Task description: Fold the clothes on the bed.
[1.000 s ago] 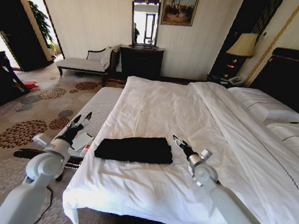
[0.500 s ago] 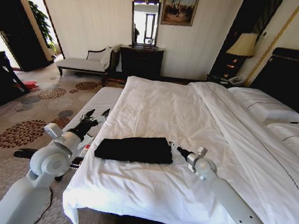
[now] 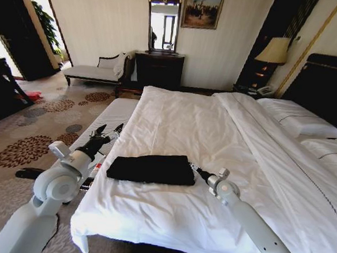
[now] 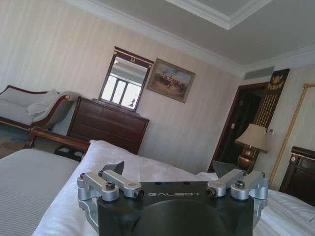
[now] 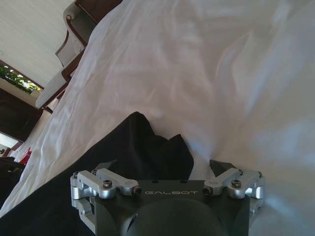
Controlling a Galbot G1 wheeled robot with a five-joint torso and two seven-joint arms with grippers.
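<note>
The long black T-shirt's end slumps limply (image 5: 165,152), so I expect the black T-shirt (image 3: 149,168) to fold over into a compact, flat square when I bring that end across.
The clothes, a black T-shirt (image 3: 151,168) folded into a flat rectangle, lie on the white bed (image 3: 186,119) near its left edge. My right gripper (image 3: 193,166) is low over the sheet at the shirt's right edge. In the right wrist view the right gripper (image 5: 165,167) is open, and a bunched corner of the black shirt (image 5: 147,147) sits just ahead of its fingers. Off the bed's left side my left gripper (image 3: 108,131) hangs open in the air, level with the shirt's left end; the left wrist view shows the left gripper (image 4: 170,169) with nothing between its fingers.
A grey striped bench (image 3: 108,119) runs along the bed's left side, with small items (image 3: 94,160) lying on it. A chaise (image 3: 94,70) and dark dresser (image 3: 158,69) stand at the far wall. Pillows (image 3: 299,119) and a lamp (image 3: 273,51) are at right.
My right gripper has slid left and down to the shirt's right edge. My left gripper swung in toward the bed's side a second ago and has since held still.
</note>
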